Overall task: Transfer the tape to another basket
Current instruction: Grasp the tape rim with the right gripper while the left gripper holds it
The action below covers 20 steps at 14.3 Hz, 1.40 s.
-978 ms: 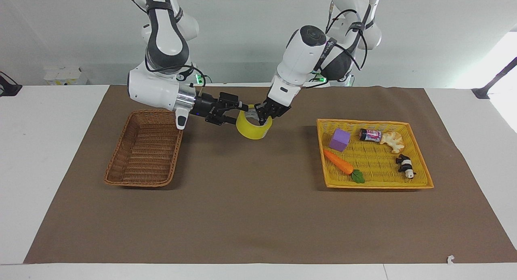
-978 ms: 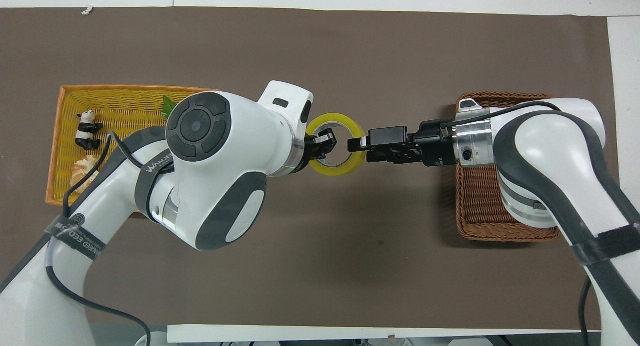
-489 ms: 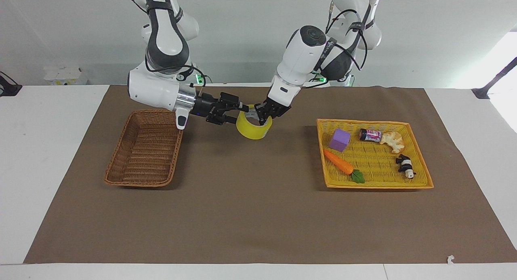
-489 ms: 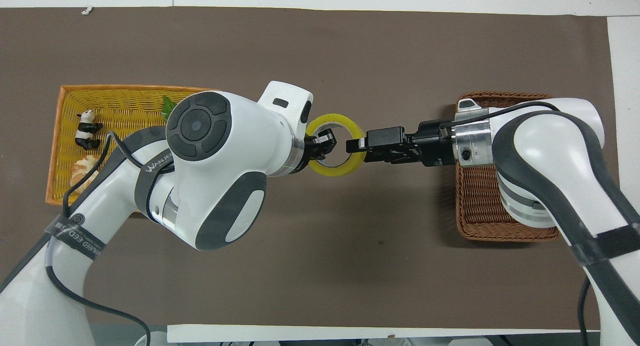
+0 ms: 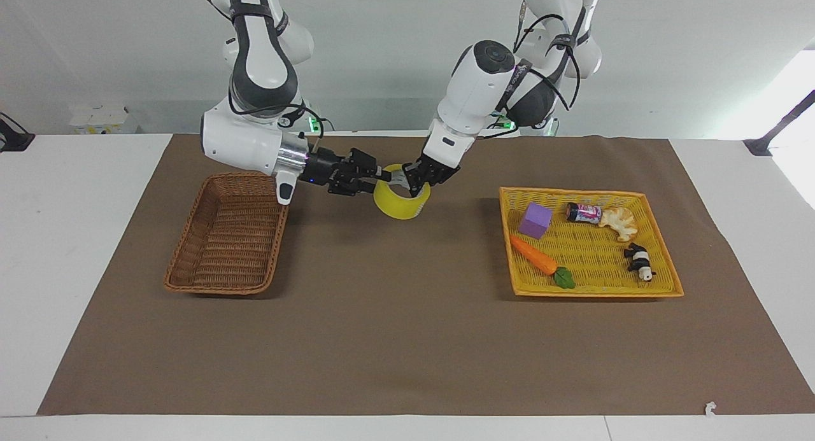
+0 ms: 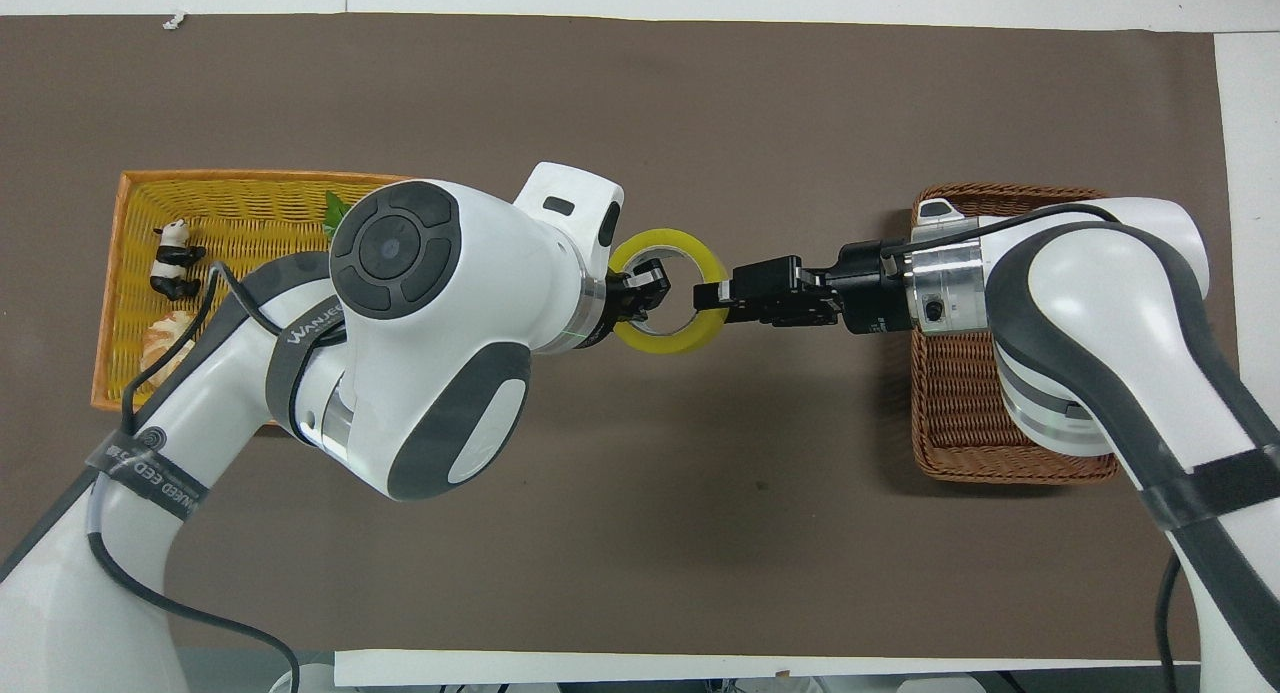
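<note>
Next, I open my left gripper and back it off before my right gripper carries the tape to the brown basket [image 5: 226, 242], because both grippers are shut on the tape's rim [image 6: 631, 256].
The yellow tape [image 5: 398, 207] is held roughly flat, well above the brown mat, between the two baskets. My left gripper [image 5: 414, 181] is shut on the tape's rim at the side toward the left arm's end, one finger inside the core. My right gripper [image 5: 377, 181] reaches in level from the dark-brown wicker basket's [image 5: 216, 288] side and is closed on the opposite rim. In the overhead view the tape [image 6: 700, 325] sits between the left gripper [image 6: 640, 291] and the right gripper [image 6: 708, 296]. The brown basket [image 6: 1000, 468] lies partly under the right arm.
A bright yellow tray basket [image 5: 592, 293] at the left arm's end holds a purple cube [image 5: 535, 220], a carrot [image 5: 535, 255], a small can [image 5: 584, 212], a bun-like toy [image 5: 617, 221] and a panda [image 5: 639, 261]. The brown mat [image 5: 407, 339] covers the table.
My right gripper has stayed at the tape's rim and its fingers have narrowed around it. The tape and the left gripper have hardly moved.
</note>
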Each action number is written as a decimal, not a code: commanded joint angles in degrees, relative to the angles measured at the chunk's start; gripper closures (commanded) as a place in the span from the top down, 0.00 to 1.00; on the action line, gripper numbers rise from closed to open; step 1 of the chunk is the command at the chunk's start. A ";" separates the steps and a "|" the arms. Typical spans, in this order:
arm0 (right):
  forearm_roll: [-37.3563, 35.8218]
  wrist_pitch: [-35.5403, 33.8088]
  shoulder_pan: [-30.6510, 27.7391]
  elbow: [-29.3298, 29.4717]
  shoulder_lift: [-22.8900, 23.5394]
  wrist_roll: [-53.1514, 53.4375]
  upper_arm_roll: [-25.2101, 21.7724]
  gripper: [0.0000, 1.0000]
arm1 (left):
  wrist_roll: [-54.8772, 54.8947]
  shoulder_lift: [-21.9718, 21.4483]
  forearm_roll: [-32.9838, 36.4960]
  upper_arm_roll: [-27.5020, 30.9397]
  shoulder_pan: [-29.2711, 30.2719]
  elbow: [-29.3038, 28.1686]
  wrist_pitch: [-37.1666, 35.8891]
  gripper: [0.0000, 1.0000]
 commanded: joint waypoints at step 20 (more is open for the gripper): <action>-2.22 -1.43 -8.73 -0.33 -1.14 2.84 0.11 0.00 | 0.62 -3.30 -0.20 1.09 5.41 10.25 -15.70 1.00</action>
